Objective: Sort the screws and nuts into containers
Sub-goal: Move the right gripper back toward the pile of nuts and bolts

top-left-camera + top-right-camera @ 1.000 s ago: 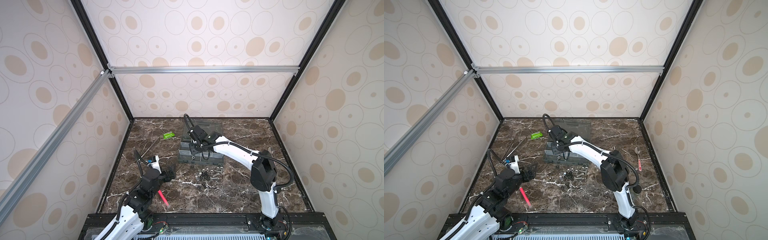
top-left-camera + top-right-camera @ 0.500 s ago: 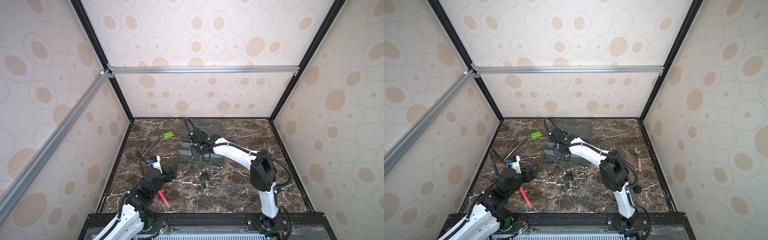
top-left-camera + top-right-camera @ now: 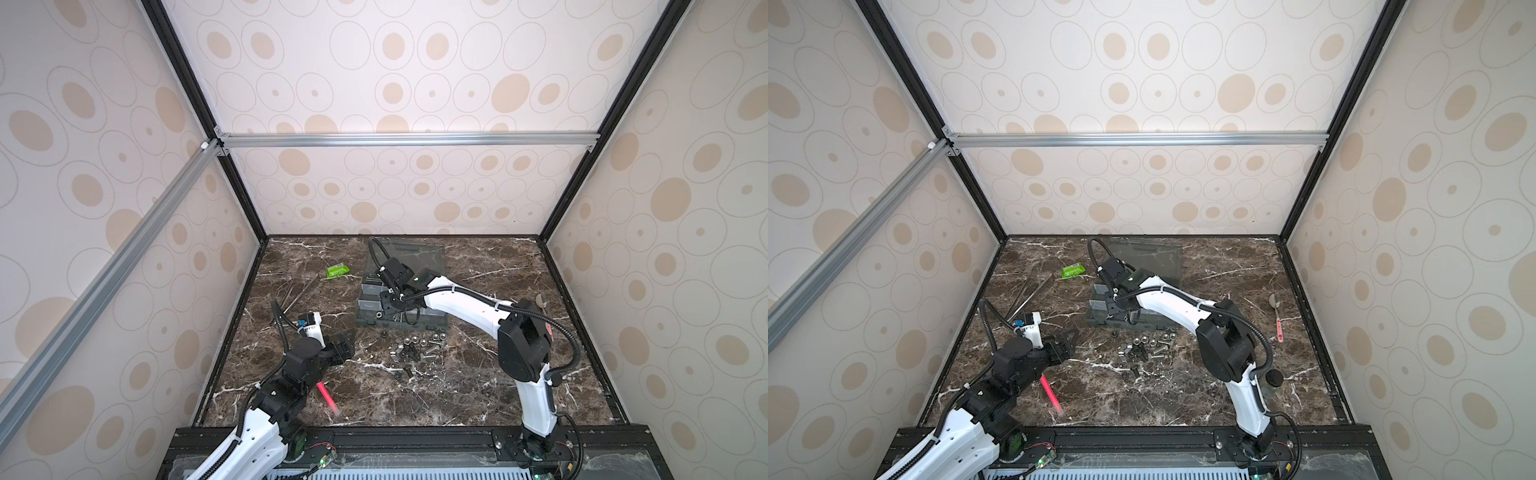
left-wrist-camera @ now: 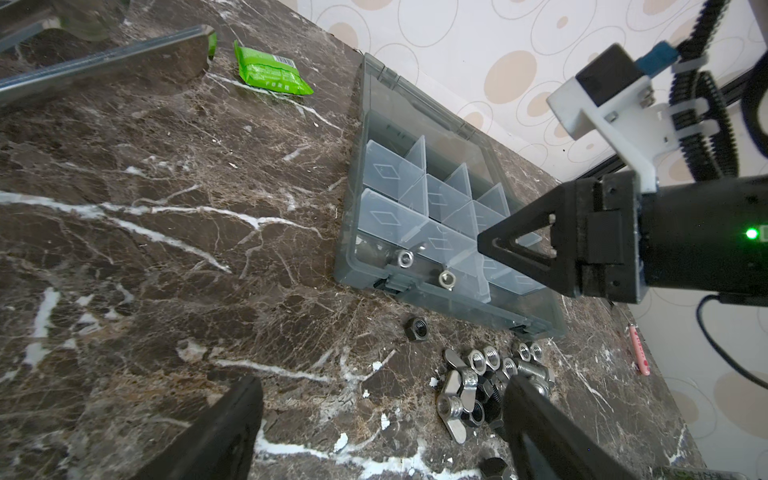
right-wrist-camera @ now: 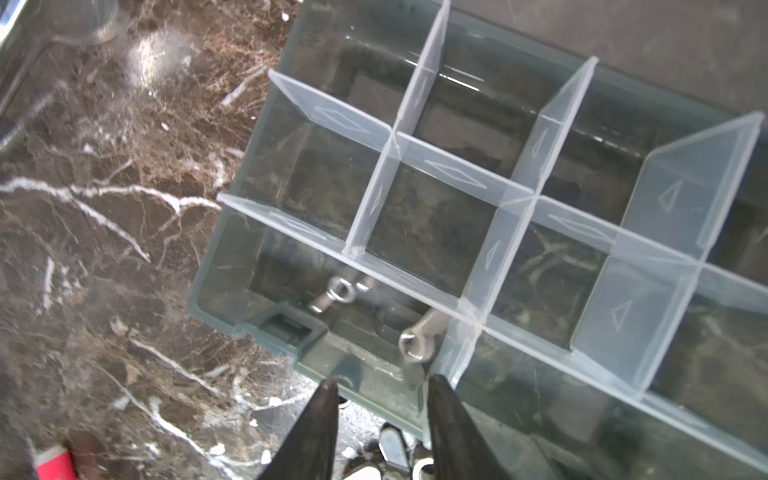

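The silver wing nuts (image 4: 450, 406) are on the left gripper's side of the pile (image 3: 397, 350), so the robot's right gripper should leave the box and the left gripper should pick up one wing nut.
The screws and nuts lie in a loose pile (image 3: 415, 349) (image 3: 1142, 351) (image 4: 490, 382) on the marble in front of the dark grey organiser box (image 3: 399, 327) (image 3: 1090, 320) (image 4: 353, 208). One black nut (image 4: 417, 328) sits apart from the pile. Translucent dividers split the box into containers. Two silver nuts (image 5: 338, 291) (image 5: 415, 340) lie in the front corner container. My right gripper (image 3: 390, 306) (image 3: 1115, 306) (image 5: 380, 384) hangs over that container, open, with nothing between its fingers. My left gripper (image 3: 343, 347) (image 3: 1065, 343) (image 4: 382, 399) hovers open just left of the pile.
A green packet (image 3: 337, 271) (image 4: 270, 75) and long tweezers (image 3: 301, 291) (image 4: 104, 62) lie at the back left. A pink pen (image 3: 327, 397) (image 3: 1051, 392) lies beside the left arm. The box's clear lid (image 3: 415, 253) lies open behind it. A pink-handled spoon (image 3: 1277, 316) rests at the right.
My right gripper has edged over the box's front row and its jaws have parted. The left arm has barely shifted.
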Tool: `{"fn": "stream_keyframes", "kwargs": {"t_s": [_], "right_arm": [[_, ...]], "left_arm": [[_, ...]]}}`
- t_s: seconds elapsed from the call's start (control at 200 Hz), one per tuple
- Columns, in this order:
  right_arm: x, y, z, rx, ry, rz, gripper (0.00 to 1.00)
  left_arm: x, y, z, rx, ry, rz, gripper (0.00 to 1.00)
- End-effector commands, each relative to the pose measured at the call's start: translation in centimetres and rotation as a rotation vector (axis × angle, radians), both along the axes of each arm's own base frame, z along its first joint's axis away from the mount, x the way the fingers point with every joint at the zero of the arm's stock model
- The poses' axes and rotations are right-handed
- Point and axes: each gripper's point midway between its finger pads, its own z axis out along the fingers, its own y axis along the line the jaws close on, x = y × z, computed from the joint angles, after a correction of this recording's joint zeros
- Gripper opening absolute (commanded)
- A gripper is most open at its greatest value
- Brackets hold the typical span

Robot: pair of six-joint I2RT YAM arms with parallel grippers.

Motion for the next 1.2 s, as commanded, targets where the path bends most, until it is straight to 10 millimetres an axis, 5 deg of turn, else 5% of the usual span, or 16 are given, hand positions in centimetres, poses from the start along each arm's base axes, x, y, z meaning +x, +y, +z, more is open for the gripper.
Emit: {"fn": "stream_keyframes", "kwargs": {"t_s": [0.0, 0.65, 0.885, 1.19], "right_arm": [[-0.1, -0.4, -0.3, -0.018, 0.005, -0.008, 0.43], [-2.1, -3.3, 3.1, 0.038, -0.059, -0.046, 0.46], [-5.1, -6.7, 2.8, 0.037, -0.033, -0.087, 0.46], [-9.6, -14.3, 2.3, -0.011, -0.06, -0.222, 0.46]], "left_arm": [[0.4, -0.2, 0.8, -0.028, -0.021, 0.001, 0.89], [0.5, -1.7, 0.6, -0.026, -0.012, -0.076, 0.72], [0.3, -2.4, 0.2, -0.037, 0.007, -0.114, 0.65], [0.4, -3.7, -0.4, -0.057, 0.022, -0.171, 0.58]]}}
